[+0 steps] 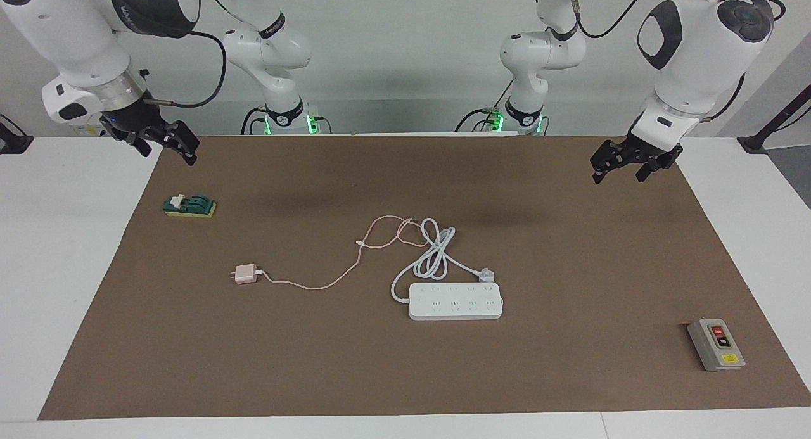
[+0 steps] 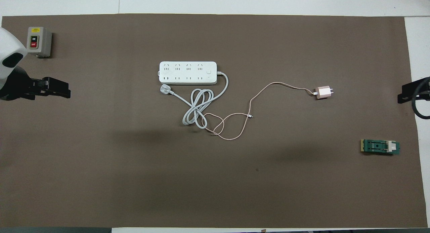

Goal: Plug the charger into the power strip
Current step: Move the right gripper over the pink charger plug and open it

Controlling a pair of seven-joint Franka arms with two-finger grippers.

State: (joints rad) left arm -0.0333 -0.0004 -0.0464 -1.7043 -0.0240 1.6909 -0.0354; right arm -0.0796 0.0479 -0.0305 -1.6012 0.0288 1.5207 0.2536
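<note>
The thin pink cable's connector (image 2: 250, 116) lies free. The cable (image 2: 282, 83) will follow and leave the coiled white cord in place when I carry the charger.
The pale pink charger (image 1: 245, 273) (image 2: 323, 92) lies on the brown mat toward the right arm's end, prongs pointing away from the power strip. Its thin pink cable (image 1: 329, 284) loops over to the strip's coiled white cord (image 1: 431, 252). The white power strip (image 1: 455, 301) (image 2: 187, 72) lies flat mid-mat, sockets up. My right gripper (image 1: 168, 149) (image 2: 404, 98) hangs open and empty above the middle of the mat's edge at its own end, well away from the charger. My left gripper (image 1: 619, 171) (image 2: 63, 91) hangs open and empty above the mat at the other end.
A grey box with red and black buttons (image 1: 716, 344) (image 2: 38, 41) stands toward the left arm's end, farther from the robots than the strip. A green and yellow block (image 1: 190, 206) (image 2: 380, 147) lies below the right gripper's end. The strip's white three-prong plug (image 1: 486, 274) rests beside it.
</note>
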